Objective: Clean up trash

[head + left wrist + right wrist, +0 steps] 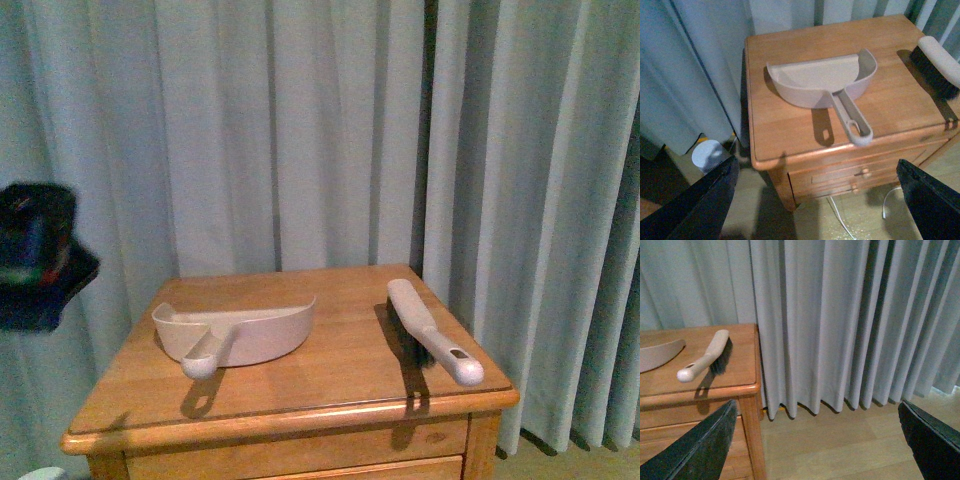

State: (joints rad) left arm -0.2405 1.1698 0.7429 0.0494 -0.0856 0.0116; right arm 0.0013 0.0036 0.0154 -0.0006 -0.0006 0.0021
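The dustpan's raised side (272,340) bends around its handle end, so trash that is put into the empty dustpan later should stay inside while the robot holds it by the handle.
The trash is not in view in any frame. A beige dustpan (250,332) (815,80) lies on the wooden nightstand (340,385) with its handle toward the front edge. A hand brush (430,330) (705,357) lies to its right. My left gripper (816,167) is open, above the floor in front of the nightstand's drawers, with nothing between its dark fingers (705,205). My right gripper (816,407) is also open, over bare floor to the right of the nightstand, and holds nothing. The left arm's dark body (35,255) shows at the left of the front view.
Grey curtains (300,130) (850,320) hang behind and beside the nightstand. A pale round object (710,154) sits on the floor to the nightstand's left. A white cable (837,215) lies on the floor under the drawers (840,175). Wooden floor (840,440) stretches to the right.
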